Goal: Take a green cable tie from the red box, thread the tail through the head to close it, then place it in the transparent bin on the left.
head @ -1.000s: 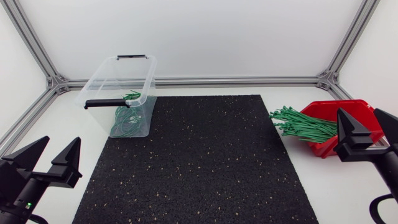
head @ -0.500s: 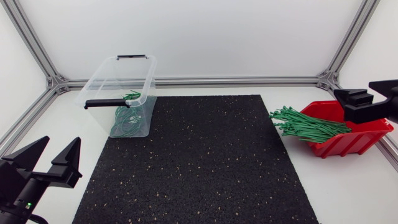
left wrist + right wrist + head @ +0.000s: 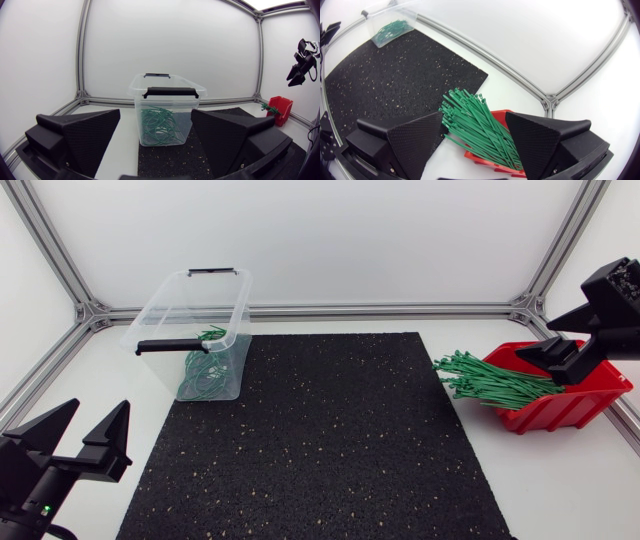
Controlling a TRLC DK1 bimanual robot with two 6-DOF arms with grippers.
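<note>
The green cable tie point(image 3: 508, 387) will bend only gently when the robot carries it, because the ties jut straight point(image 3: 462, 374) past the red box's rim.
The red box point(image 3: 570, 402) stands at the right of the table, and a bundle of green cable ties point(image 3: 488, 382) fans out of it toward the black mat. My right gripper point(image 3: 535, 340) hangs above the box, tilted down at the ties, open with nothing between its fingers. In the right wrist view the ties point(image 3: 479, 126) lie below the right gripper point(image 3: 475, 116), over the red box point(image 3: 486, 159). The transparent bin point(image 3: 160, 315) at the back left holds closed green ties point(image 3: 205, 376). My left gripper point(image 3: 80, 442) sits open and empty at the front left, facing the bin point(image 3: 167, 100).
A black speckled mat point(image 3: 320, 440) covers the middle of the table. Aluminium frame rails point(image 3: 380, 310) run along the back and side edges. The bin has black handles point(image 3: 172, 345).
My right arm has risen from in front of the red box and now points down over it at the ties. The left arm has not moved.
</note>
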